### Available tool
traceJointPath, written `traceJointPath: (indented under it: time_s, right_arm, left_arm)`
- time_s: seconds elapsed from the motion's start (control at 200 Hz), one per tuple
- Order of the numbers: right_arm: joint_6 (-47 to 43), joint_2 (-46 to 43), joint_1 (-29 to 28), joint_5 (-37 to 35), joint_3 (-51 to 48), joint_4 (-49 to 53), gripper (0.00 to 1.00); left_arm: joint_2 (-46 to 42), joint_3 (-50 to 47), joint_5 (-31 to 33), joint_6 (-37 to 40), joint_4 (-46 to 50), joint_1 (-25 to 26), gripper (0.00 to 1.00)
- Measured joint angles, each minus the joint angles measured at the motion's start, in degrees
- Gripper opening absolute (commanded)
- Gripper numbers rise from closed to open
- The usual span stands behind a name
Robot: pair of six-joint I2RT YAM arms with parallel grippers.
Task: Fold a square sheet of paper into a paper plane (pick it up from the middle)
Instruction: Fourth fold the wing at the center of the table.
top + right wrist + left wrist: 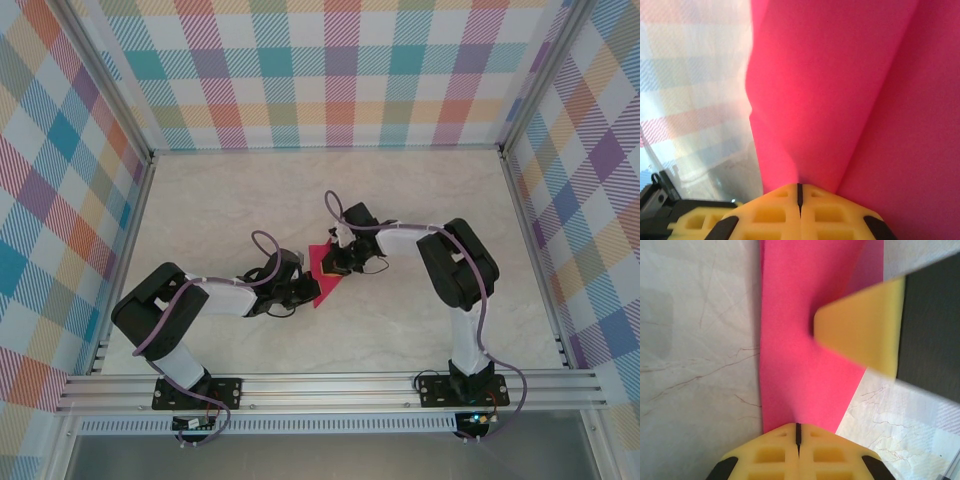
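The robot's right fingers press the folded flap [815, 100] while the left gripper steadies the paper, so they should keep sliding until they pass the paper's far edge [318, 247].
The folded, pointed sheet of paper [326, 283] is a magenta-pink creased piece in the middle of the table, caught between both grippers. My left gripper [302, 284] is shut on its lower left edge; in the left wrist view the paper [805, 355] runs straight out from the closed yellow fingertips [798, 426]. My right gripper [336, 264] is shut on the upper right part. In the right wrist view the paper [840, 90] bends into a long fold rising from its closed fingertips [799, 186]. One of the right gripper's yellow fingers [862, 327] lies over the paper.
The marble-patterned table [230, 200] is walled by plaid panels [330, 70] on three sides, with an aluminium rail [330, 385] at the near edge. The two arms meet close together at the centre.
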State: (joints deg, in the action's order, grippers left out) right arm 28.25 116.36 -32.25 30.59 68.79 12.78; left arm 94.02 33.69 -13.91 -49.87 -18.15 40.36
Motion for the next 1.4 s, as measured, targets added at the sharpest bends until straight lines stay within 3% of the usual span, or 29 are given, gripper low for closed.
traceJointPath:
  time_s: [0.815, 1.055, 1.16, 1.3, 1.4]
  right_arm:
    - [-1.97, 8.44, 7.10, 0.28, 13.29, 3.58, 0.07]
    - [-2.21, 9.44, 10.14, -5.79, 17.18, 3.37, 0.09]
    - [-2.19, 6.88, 11.15, -7.74, 15.67, 3.54, 0.11]
    - [-1.68, -2.82, 10.99, -7.69, 7.91, 2.43, 0.15]
    - [-0.55, -9.73, 10.14, -6.80, 2.08, 0.33, 0.18]
  left_arm:
    - [0.11, 0.22, 0.07, 0.44, 0.00, 0.15, 0.00]
    - [-0.26, 0.98, 0.55, 1.05, 1.86, 0.46, 0.00]
    - [-1.79, 1.07, 0.85, 1.29, 4.83, 0.74, 0.06]
    - [-6.45, 1.07, 1.86, 1.42, 9.46, 1.05, 0.20]
    - [-11.06, 1.07, 3.80, 1.25, 10.93, 1.14, 0.21]
